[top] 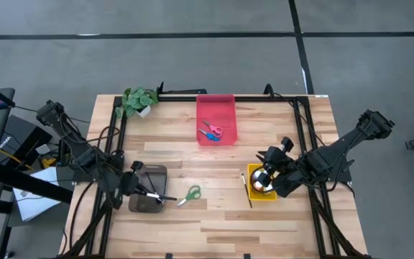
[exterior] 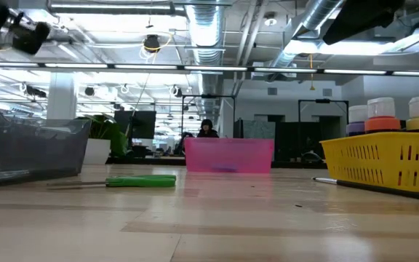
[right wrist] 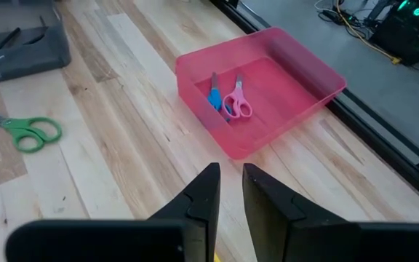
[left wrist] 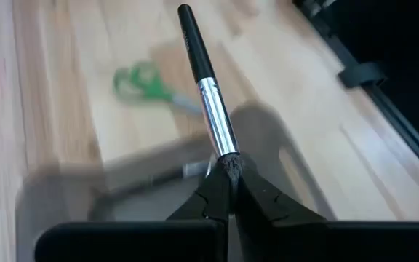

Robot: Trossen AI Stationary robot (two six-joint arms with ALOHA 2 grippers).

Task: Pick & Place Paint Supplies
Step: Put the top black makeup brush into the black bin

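Note:
The brush's dark handle [top: 169, 198] sticks out past the rim of the grey tray, so the robot's left gripper should pull back and turn the brush over the tray's middle [top: 152, 183] before it opens.
My left gripper [top: 144, 190] hangs over the grey tray [top: 146, 199] and is shut on a thin dark-handled brush [left wrist: 208, 94]. A second brush [left wrist: 158, 175] lies inside that tray. Green-handled scissors [top: 189, 194] lie flat on the table just right of the tray. My right gripper [top: 268, 176] is above the yellow tray [top: 251, 173], open by a narrow gap [right wrist: 228, 191] and holding nothing. Paint bottles [exterior: 381, 116] stand in the yellow tray. Another brush [top: 249, 191] lies on the table along its left side. Blue scissors [right wrist: 215, 99] and pink scissors [right wrist: 237, 103] lie in the red tray [top: 215, 108]. My left gripper pinches the brush between its two fingertips at the bristle end [left wrist: 228, 164], just behind the silver ferrule [left wrist: 217, 116]. The brush runs on in line with the fingers, its dark handle tip [left wrist: 185, 12] pointing toward the table's right. It is held above the grey tray.
A small potted plant [top: 139, 101] stands at the far left corner of the table. A black frame rail [top: 264, 98] runs along the far edge and down both sides. Bare wood lies between the three trays and along the near edge.

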